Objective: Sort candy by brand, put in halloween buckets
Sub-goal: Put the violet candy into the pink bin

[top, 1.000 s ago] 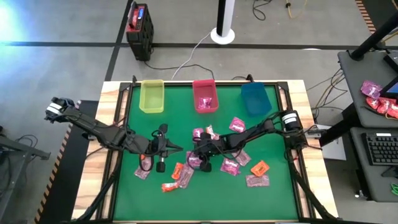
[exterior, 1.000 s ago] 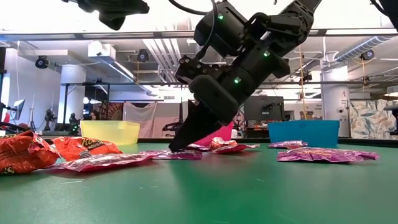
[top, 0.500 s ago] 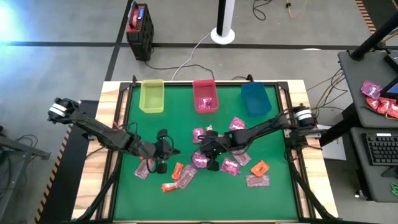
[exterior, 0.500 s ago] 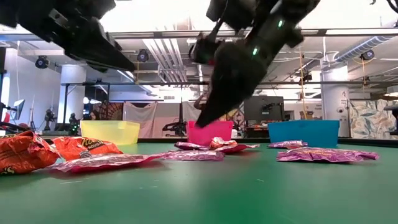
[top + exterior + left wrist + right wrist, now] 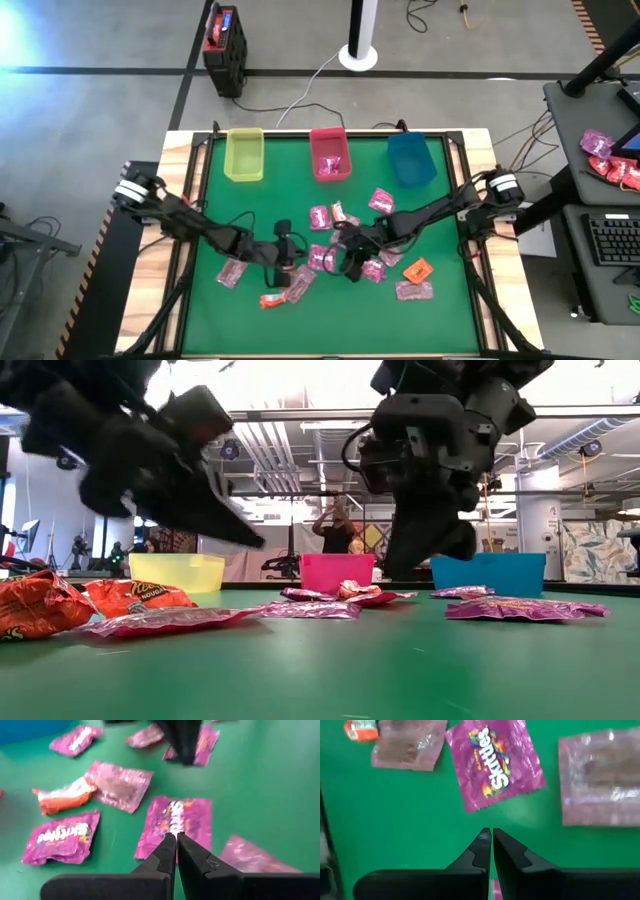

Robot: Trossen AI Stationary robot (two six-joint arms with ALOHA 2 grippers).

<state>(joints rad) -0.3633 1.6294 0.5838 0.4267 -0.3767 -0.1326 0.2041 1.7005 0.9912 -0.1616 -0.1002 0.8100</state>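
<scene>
The magenta Skittles packet [image 5: 495, 764] is lying flat against the green table. My left gripper should press its edge [image 5: 465, 727] to keep it still while my right gripper opens and pinches the packet.
Small wrapped candy packets lie scattered on the green table. A magenta Skittles packet [image 5: 495, 762] [image 5: 177, 822] [image 5: 322, 258] lies flat at mid-table. My left gripper [image 5: 176, 837] [image 5: 293, 251] hangs shut just left of it and my right gripper [image 5: 491, 832] [image 5: 343, 260] hangs shut just right of it. Both hang above the table in the low view, left [image 5: 255, 540] and right [image 5: 430, 555]. Paler pink packets [image 5: 410, 745] and orange ones [image 5: 272, 298] lie around. The yellow-green bin [image 5: 244, 155], pink-red bin [image 5: 330, 153] and blue bin [image 5: 410, 158] stand along the far edge.
More packets lie to the right [image 5: 413, 290] and near left [image 5: 232, 272], with orange ones in the low view's left foreground [image 5: 135, 598]. The pink-red bin holds pink packets. A black-and-red box [image 5: 224, 38] stands beyond the far edge. A person [image 5: 340, 528] stands in the room behind.
My right gripper has lifted from the table surface beside the magenta packet and drawn back a little toward the right. My left gripper has moved right toward mid-table, ending close to that packet. Both stay shut.
</scene>
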